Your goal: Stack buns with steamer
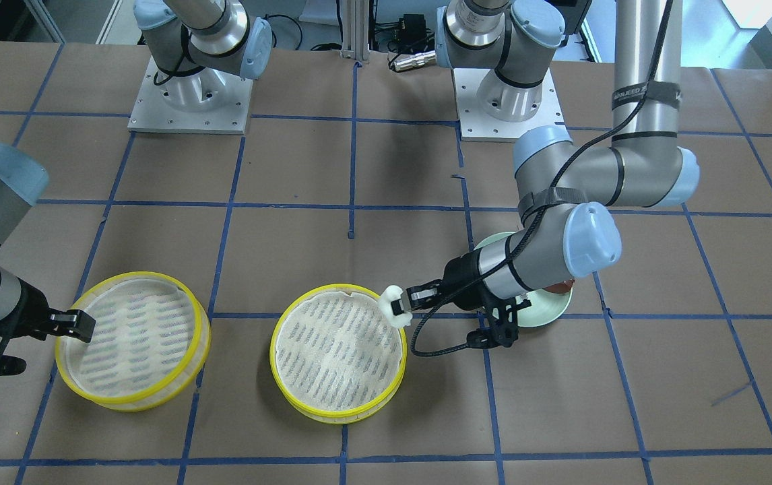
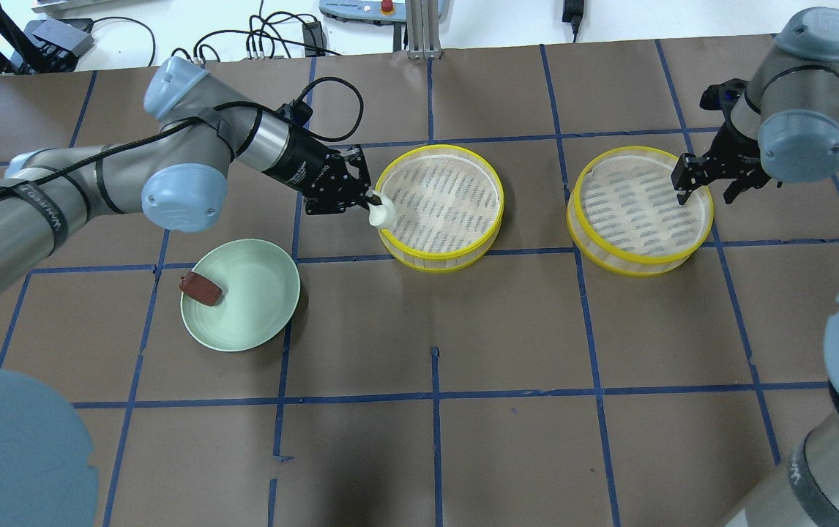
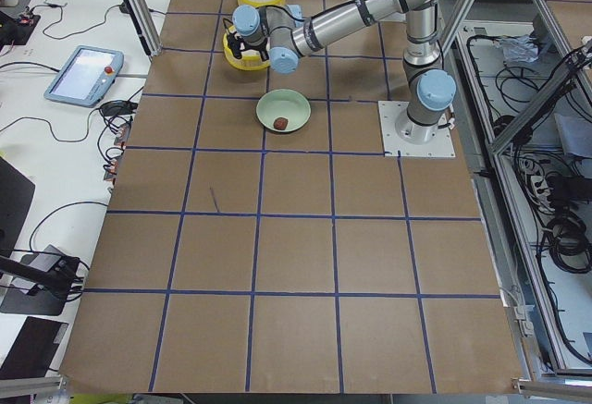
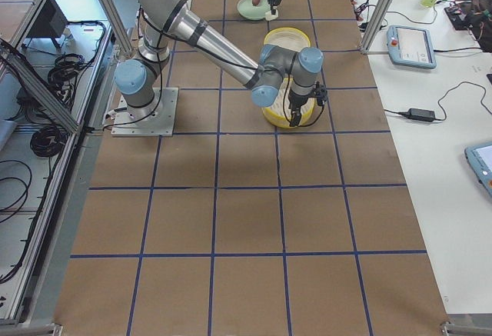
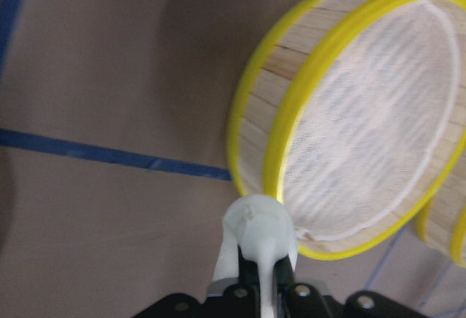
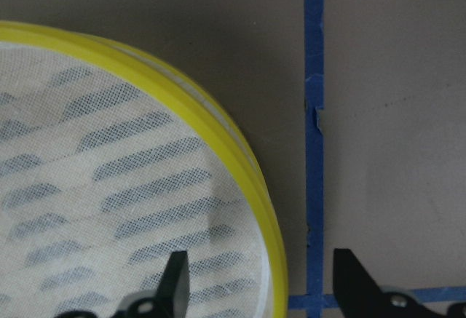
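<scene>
The steamer at my right gripper (image 1: 134, 342) seems just as wide as the middle steamer (image 1: 339, 353). It will sit rim on rim when I carry it over.
My left gripper (image 2: 372, 201) is shut on the white bun (image 2: 381, 213) and holds it at the left rim of the middle steamer (image 2: 440, 205); the bun also shows in the left wrist view (image 5: 258, 227) and the front view (image 1: 393, 301). The dark reddish-brown bun (image 2: 200, 288) lies on the green plate (image 2: 258, 304). My right gripper (image 2: 705, 192) is open, one finger over the inside and one outside the right rim of the second steamer (image 2: 639, 208), seen in the right wrist view (image 6: 258, 278). Both steamers are lined with white mesh and hold nothing.
The table is brown paper with a blue tape grid. The two arm bases (image 1: 190, 101) stand at the robot's side. Cables and tablets (image 3: 88, 71) lie beyond the table's far edge.
</scene>
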You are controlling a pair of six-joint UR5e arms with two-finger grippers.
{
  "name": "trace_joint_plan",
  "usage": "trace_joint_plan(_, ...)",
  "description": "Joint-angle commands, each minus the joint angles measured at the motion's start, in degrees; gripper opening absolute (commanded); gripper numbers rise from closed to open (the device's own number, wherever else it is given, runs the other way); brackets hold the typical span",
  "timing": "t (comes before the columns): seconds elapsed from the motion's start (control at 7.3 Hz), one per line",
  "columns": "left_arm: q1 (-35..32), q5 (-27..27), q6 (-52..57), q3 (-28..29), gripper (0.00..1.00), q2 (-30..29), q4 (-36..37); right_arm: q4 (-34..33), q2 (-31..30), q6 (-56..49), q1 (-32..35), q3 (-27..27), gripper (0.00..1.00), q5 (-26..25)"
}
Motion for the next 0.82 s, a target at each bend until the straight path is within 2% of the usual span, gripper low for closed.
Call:
trace_joint_plan(0.0,-3.14,-0.47,-3.28,2.32,0.72,-2.96,5.23,-0.04,0.16,-0.21,0.0,0.0,0.15,-0.2)
trace_joint_plan(0.14,-3.14,3.2,-3.29,2.24,1.0,-2.52,5.06,-0.04,0.16,-0.13,0.0,-0.17,0.09,0.06)
trace_joint_plan(0.68,-3.14,3.94,-3.47,2.32,1.0,-1.9,4.62,-0.04,-0.72,-0.04,0.0,-1.22,0.06,-0.38)
